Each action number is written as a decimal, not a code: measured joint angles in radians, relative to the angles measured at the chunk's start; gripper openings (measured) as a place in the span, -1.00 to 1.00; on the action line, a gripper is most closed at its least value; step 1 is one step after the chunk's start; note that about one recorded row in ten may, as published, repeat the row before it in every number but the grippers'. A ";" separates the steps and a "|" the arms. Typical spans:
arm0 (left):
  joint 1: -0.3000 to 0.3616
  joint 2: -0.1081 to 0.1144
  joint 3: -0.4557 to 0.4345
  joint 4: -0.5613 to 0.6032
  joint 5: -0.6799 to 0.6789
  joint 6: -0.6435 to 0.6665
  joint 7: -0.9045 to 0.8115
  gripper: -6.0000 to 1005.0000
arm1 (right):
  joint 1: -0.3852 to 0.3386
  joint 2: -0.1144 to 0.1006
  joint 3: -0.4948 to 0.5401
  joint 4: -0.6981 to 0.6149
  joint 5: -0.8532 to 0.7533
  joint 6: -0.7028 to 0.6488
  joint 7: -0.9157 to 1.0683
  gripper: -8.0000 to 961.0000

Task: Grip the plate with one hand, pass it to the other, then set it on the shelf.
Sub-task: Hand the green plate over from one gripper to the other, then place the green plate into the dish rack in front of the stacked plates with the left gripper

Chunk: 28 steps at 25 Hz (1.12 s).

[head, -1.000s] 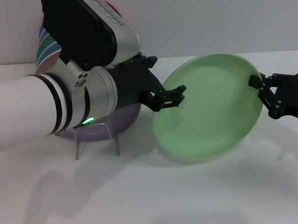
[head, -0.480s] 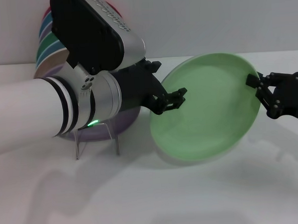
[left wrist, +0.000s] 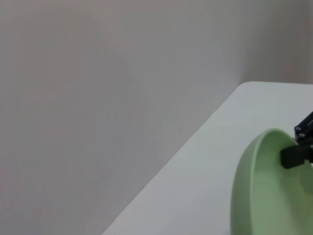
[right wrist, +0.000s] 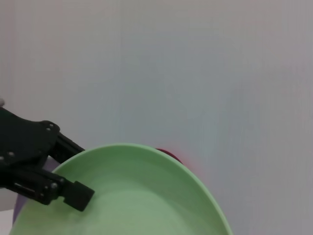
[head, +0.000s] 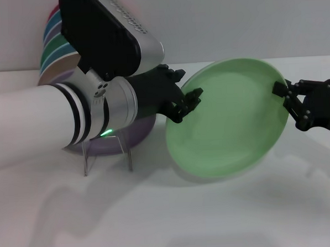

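I should close my left gripper on the opposite rim (head: 182,91) before my right gripper opens, since it is shut on the plate's rim (head: 282,102) away from the shelf.
The light mint-green plate (head: 228,120) hangs tilted above the table, face toward me. My right gripper (head: 281,90), at the right edge of the head view, is shut on its right rim. My left gripper (head: 185,105), black on the thick silver and white arm, is open at the plate's left rim, with one finger on the front face and the other behind the rim. The plate also shows in the left wrist view (left wrist: 264,191) and the right wrist view (right wrist: 142,196). There the left gripper's finger (right wrist: 73,193) lies on its face. The metal wire rack (head: 105,151) stands under the left arm.
A lilac plate (head: 140,130) leans in the metal wire rack, mostly hidden by the left arm. Several coloured plates (head: 53,49) stand behind it at the back left. The white table (head: 214,220) spreads in front, with a plain wall behind.
My left gripper has begun to close on the plate's left rim. The plate has shifted slightly to the left. The right gripper has kept its hold.
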 joint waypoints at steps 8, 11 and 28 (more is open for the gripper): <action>-0.037 -0.001 0.012 0.056 0.005 0.041 0.026 -0.30 | 0.004 0.000 0.001 -0.001 -0.005 0.004 -0.001 -0.92; -0.032 -0.001 0.016 0.060 0.004 0.069 0.056 -0.51 | 0.002 -0.001 0.001 -0.009 -0.006 0.019 -0.006 -0.92; 0.052 0.002 0.032 0.021 -0.015 0.224 0.134 -0.76 | -0.125 0.010 0.061 -0.106 0.272 0.275 -0.042 -0.28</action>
